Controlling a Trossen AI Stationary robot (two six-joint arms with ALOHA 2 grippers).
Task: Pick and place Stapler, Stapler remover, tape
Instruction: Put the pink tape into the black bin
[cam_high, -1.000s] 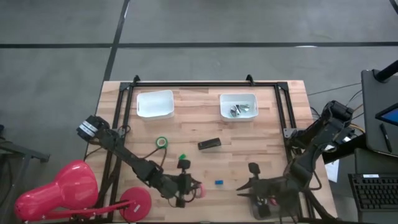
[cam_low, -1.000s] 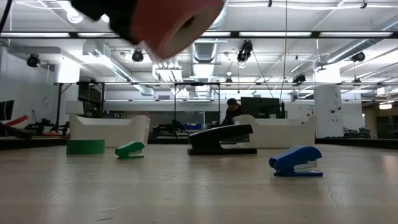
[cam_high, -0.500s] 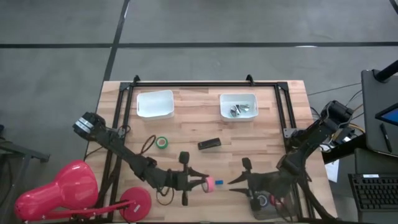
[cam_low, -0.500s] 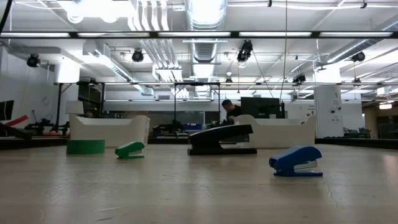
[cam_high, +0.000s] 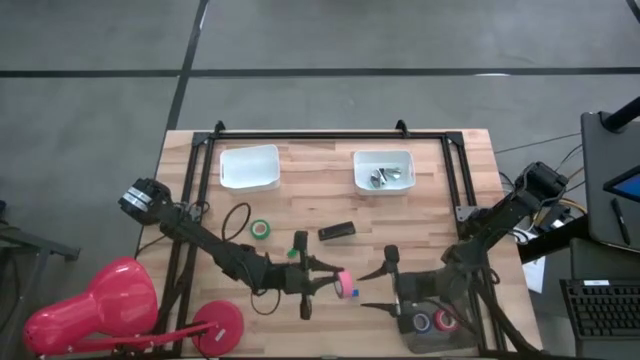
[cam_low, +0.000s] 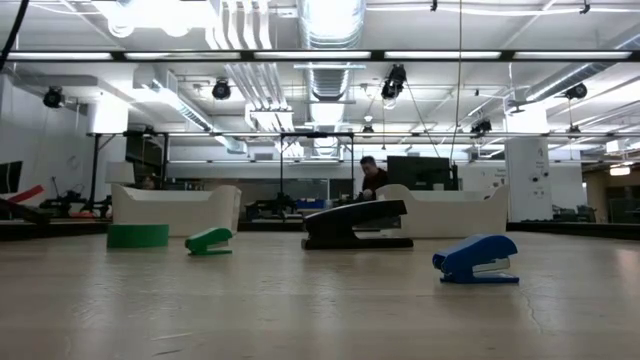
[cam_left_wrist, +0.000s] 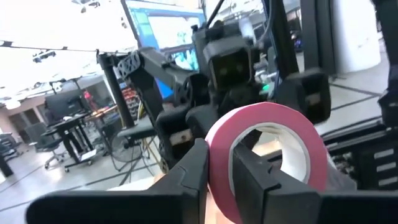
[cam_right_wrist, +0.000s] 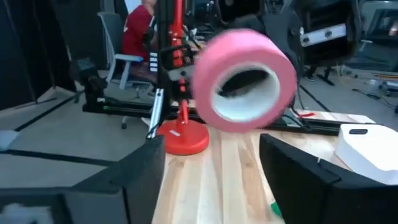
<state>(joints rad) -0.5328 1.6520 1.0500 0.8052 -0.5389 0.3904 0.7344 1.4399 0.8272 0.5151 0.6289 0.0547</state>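
Observation:
The robot's left gripper holds the pink tape roll far from the dark tray (cam_high: 436, 325), so the right gripper should grab the roll's free side (cam_high: 349, 285) before the left gripper opens.
My left gripper (cam_high: 338, 282) is shut on a pink tape roll (cam_high: 345, 284), held above the table's near middle. My right gripper (cam_high: 374, 285) is open and empty just to the right of it, fingers facing the roll (cam_right_wrist: 245, 81). The black stapler (cam_high: 336, 231) lies flat on the table's middle. A green tape roll (cam_high: 260, 229) and a small green stapler lie left of it. A small blue stapler (cam_low: 477, 258) lies on the table, mostly hidden under the roll in the high view. My left gripper holds the pink roll by its wall (cam_left_wrist: 219, 163), one finger inside the ring (cam_left_wrist: 255, 177) and one outside (cam_left_wrist: 189, 171). The fingers come level from the table's left. The roll stands on edge, lifted clear of the table, its hole facing the right gripper.
Two white bins stand at the far side, one bare (cam_high: 249, 166) and one with metal pieces (cam_high: 384, 170). A dark tray (cam_high: 412, 328) at the near right holds a red and a blue tape roll. A red round-based stand (cam_high: 218, 325) is at the near left.
My left gripper has carried the pink roll up and toward the table's right, and somewhat toward the far edge, out of the low view. My right gripper has come toward the table's left, closer to the roll, opening.

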